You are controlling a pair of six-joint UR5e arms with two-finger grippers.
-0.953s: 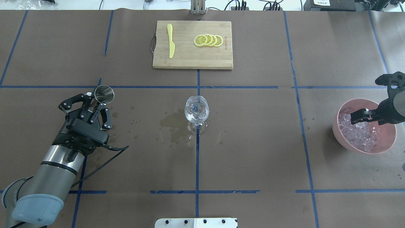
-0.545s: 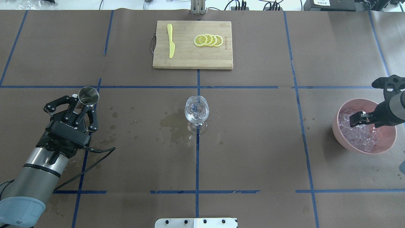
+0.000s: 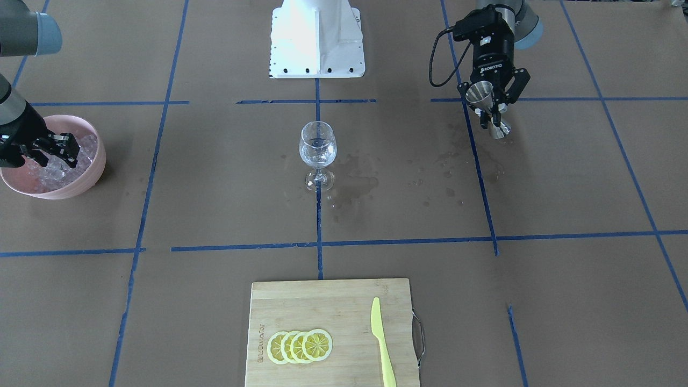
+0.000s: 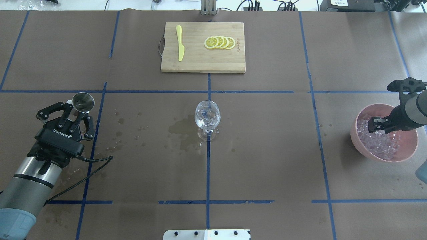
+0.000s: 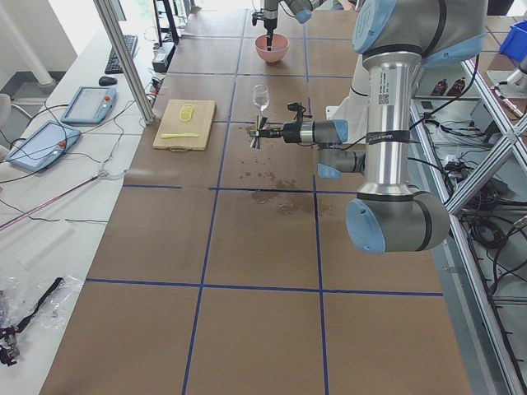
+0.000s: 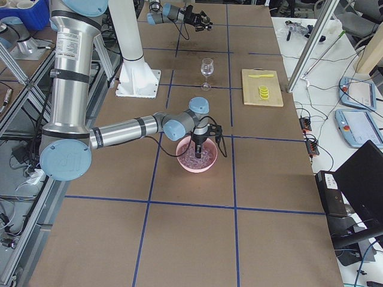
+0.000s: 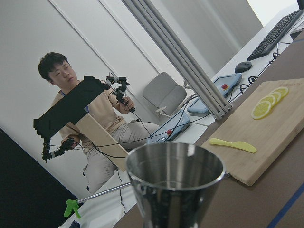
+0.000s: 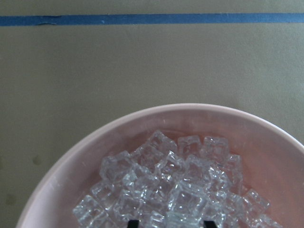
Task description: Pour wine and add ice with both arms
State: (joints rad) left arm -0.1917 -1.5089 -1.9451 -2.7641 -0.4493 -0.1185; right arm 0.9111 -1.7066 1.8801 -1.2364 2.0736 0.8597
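Observation:
A single ice cube (image 8: 180, 220) will come away cleanly when I lift, because the heap of ice (image 8: 178, 183) is loosely mixed up with separate sharp edges.
My left gripper (image 4: 79, 113) is shut on the waist of a steel jigger (image 4: 83, 101), held tilted above the table at the left; its cup (image 7: 175, 178) looks empty. A wine glass (image 4: 207, 115) stands at the table's middle, about half full of clear liquid. My right gripper (image 4: 375, 124) is open, its fingertips (image 8: 134, 222) down in the heap of ice (image 4: 382, 143) inside the pink bowl (image 4: 353, 131) at the right. The ice (image 8: 175, 180) lies between the two tips. Whether the tips grip a cube is hidden.
A wet wine stain (image 4: 180, 131) and droplets lie left of the glass. A wooden board (image 4: 200, 63) at the far middle carries a yellow knife (image 4: 180, 43) and lemon slices (image 4: 220, 42). The white pedestal (image 3: 317, 37) is at the robot's side.
My left arm has drawn back to the left with the jigger, farther from the glass. My right gripper has shifted slightly over the bowl, lower into the ice.

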